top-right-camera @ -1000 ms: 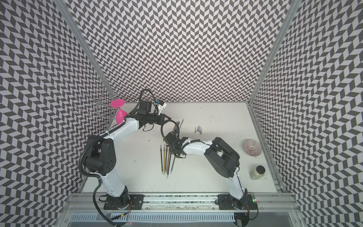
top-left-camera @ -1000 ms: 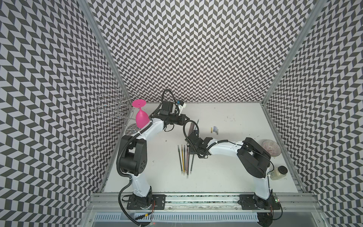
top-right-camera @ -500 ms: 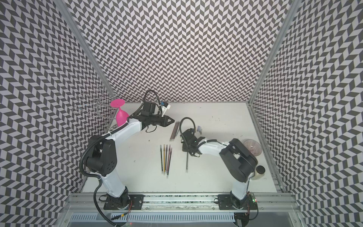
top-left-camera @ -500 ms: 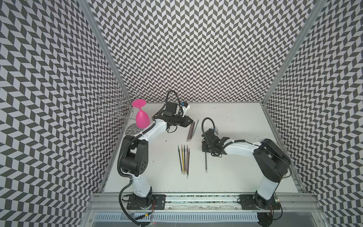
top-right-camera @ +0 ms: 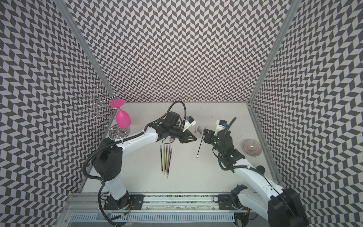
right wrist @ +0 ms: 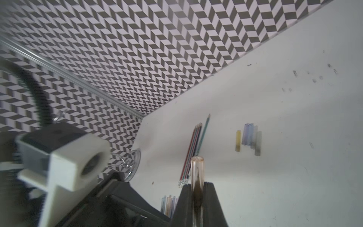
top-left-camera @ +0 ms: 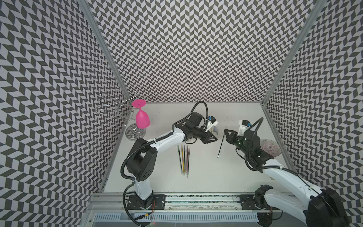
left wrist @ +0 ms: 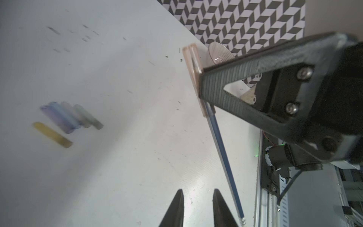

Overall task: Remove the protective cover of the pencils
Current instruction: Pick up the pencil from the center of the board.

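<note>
The blue pencil's eraser end [top-left-camera: 218, 157] dangles under my left gripper, so my right gripper needs to rotate the pencil until it slants into my left gripper's open fingers [left wrist: 198, 207].
My right gripper [top-left-camera: 225, 130] [right wrist: 197, 185] is shut on a clear pinkish cover [left wrist: 191, 62] [right wrist: 197, 169]. A blue pencil [top-left-camera: 221, 143] [left wrist: 222, 145] still sits in that cover and slants down from it, eraser end lowest. To its left my left gripper [top-left-camera: 215, 139] [left wrist: 198, 194] is open a little, with nothing between its fingers. Several covered pencils [top-left-camera: 183, 159] [right wrist: 193, 153] lie in a row mid-table. Several pulled-off covers [top-left-camera: 215, 129] [left wrist: 68, 118] lie behind the left gripper. More pencils without covers [top-left-camera: 189, 140] show partly under the left arm.
A pink goblet [top-left-camera: 142, 118] hangs upside down on a wire rack [top-left-camera: 117, 106] in the back left corner. A ribbed glass bowl [top-left-camera: 271, 150] sits by the right wall, close behind the right arm. Patterned walls close off three sides.
The right gripper shut on a pencil's covered end at the row, then carried it up and to the right. The left gripper swung right towards it and its jaws opened a little.
</note>
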